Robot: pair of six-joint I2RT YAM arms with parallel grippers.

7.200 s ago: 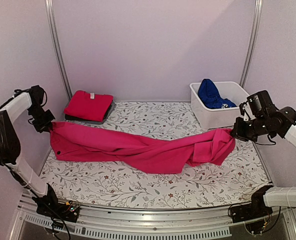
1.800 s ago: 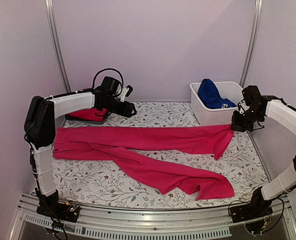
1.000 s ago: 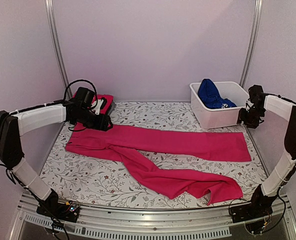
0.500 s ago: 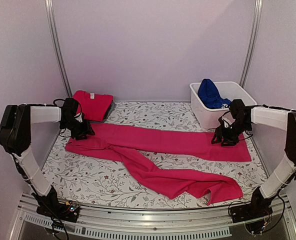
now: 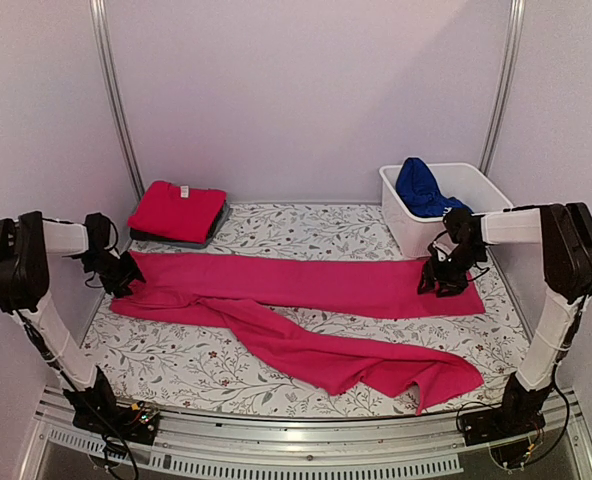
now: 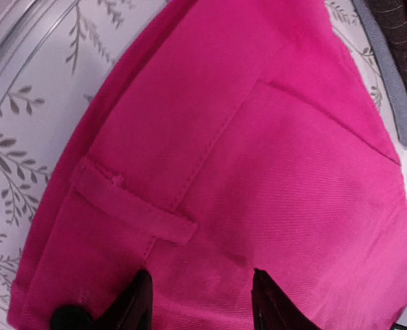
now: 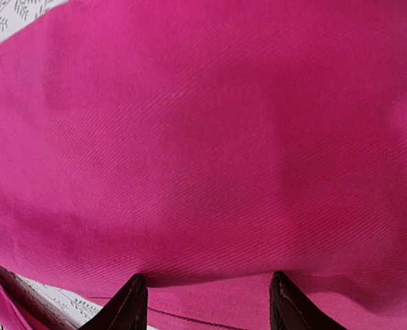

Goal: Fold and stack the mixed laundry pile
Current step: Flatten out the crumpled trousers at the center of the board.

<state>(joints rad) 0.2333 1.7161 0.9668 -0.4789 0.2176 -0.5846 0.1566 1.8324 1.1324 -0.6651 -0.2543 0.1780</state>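
Note:
The trailing leg slants away from the straight leg, so the robot's right gripper needs to grip the trailing leg close to its cuff before it folds the trousers.
A long pair of magenta-pink trousers lies spread across the table, one leg straight to the right and the other trailing toward the front right. My left gripper rests low on the waist end at the far left. Its jaws stand apart over flat cloth beside a belt loop, and it pinches nothing. My right gripper sits on the straight leg's cuff end, also open over the pink cloth. A folded red tee lies on a dark garment at the back left.
A white tub at the back right holds a royal blue garment, close behind my right gripper. The floral cloth covers the table. A metal rail runs along the front edge, and side walls stand close to both arms.
My left gripper slid left along the waistband to its far end, jaws opening, and the trousers shifted left with it. My right gripper edged left and down on the cuff.

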